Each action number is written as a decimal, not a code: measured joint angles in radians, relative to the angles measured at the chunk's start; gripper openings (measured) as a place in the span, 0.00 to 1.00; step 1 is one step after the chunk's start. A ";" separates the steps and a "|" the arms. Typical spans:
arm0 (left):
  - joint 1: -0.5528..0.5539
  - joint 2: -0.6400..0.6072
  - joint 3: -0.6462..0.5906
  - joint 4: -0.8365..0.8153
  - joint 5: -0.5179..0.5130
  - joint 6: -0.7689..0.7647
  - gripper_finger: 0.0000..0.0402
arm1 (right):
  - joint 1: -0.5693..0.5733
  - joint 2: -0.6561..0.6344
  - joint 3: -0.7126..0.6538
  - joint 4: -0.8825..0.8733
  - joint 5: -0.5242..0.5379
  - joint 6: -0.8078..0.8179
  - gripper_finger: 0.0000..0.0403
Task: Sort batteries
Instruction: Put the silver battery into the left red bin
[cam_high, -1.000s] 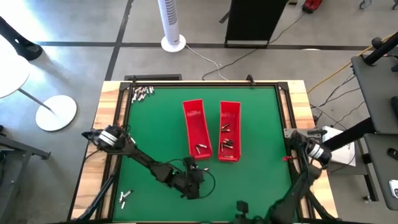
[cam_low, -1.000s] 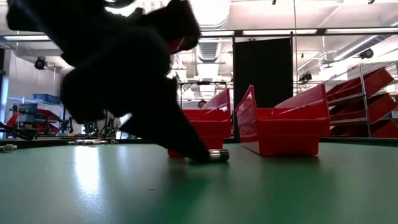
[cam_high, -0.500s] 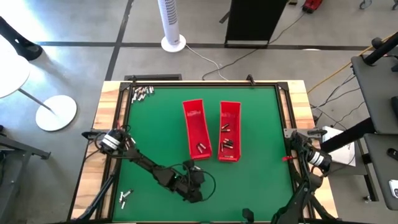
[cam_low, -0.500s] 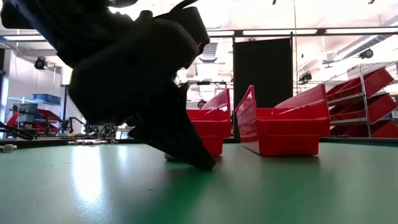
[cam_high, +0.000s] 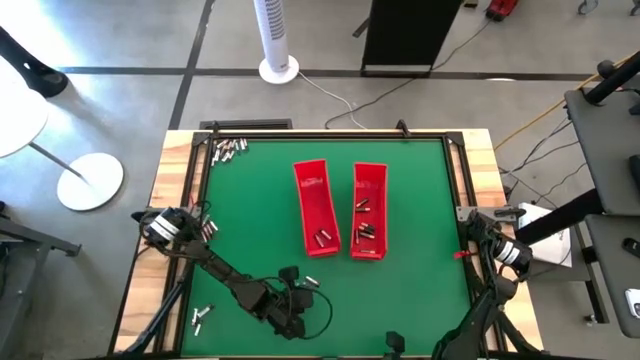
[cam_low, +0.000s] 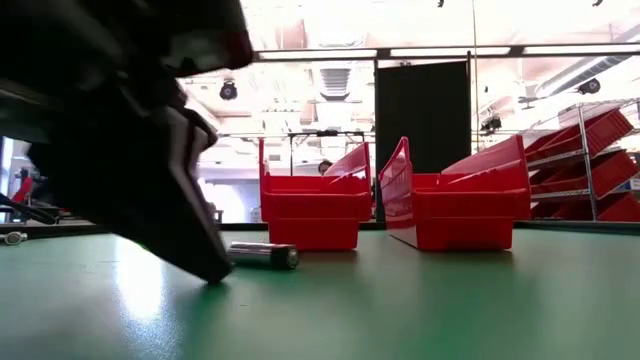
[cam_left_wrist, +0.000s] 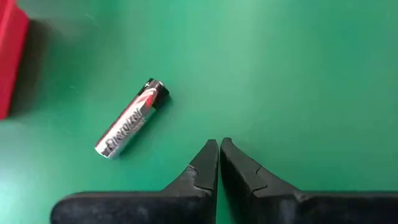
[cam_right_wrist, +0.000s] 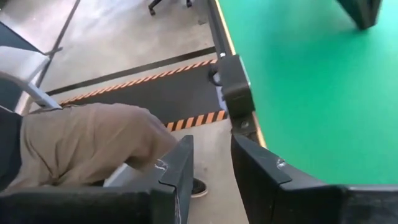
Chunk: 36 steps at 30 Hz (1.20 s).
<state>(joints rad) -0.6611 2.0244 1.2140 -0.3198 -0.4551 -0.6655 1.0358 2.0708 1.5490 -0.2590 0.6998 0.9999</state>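
The battery (cam_left_wrist: 132, 118) lies at a slant next to my left gripper's closed fingers, so next I open them, turn them square to the battery and close them around its middle (cam_left_wrist: 130, 121).
One battery (cam_left_wrist: 130, 118), silvery with a red and dark end, lies flat on the green mat (cam_high: 420, 180) just off the near end of the left red tray (cam_high: 316, 205). It also shows in the high view (cam_high: 310, 281) and the low view (cam_low: 263, 255). My left gripper (cam_left_wrist: 219, 144) is shut with nothing between its fingers. It stands a little to the near side of that battery, tips low over the mat (cam_low: 213, 272). My right gripper (cam_right_wrist: 208, 171) is open and holds nothing, at the table's near right edge.
A second red tray (cam_high: 369, 210) holding several batteries stands to the right of the first. Loose batteries lie at the far left corner (cam_high: 228, 150) and the near left (cam_high: 200, 318). Beyond the table edge a person's trouser leg (cam_right_wrist: 81, 143) shows.
My left gripper has drawn back from the left tray's near end toward the table's near left. The battery, which lay at its fingertip, has shifted a little along the mat and now lies free in front of the fingers.
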 joint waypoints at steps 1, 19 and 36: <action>-0.002 -0.007 -0.001 -0.007 0.004 0.009 0.00 | -0.005 0.000 0.000 -0.001 0.000 -0.011 0.25; 0.032 -0.057 -0.013 -0.043 0.002 0.385 0.30 | -0.104 0.000 0.000 -0.085 0.000 -0.120 0.38; 0.103 -0.019 -0.029 -0.023 0.248 0.325 0.06 | -0.109 0.000 0.000 -0.081 -0.071 -0.148 0.43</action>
<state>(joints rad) -0.5580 2.0052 1.1854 -0.3432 -0.2076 -0.3405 0.9268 2.0705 1.5490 -0.3396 0.6285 0.8523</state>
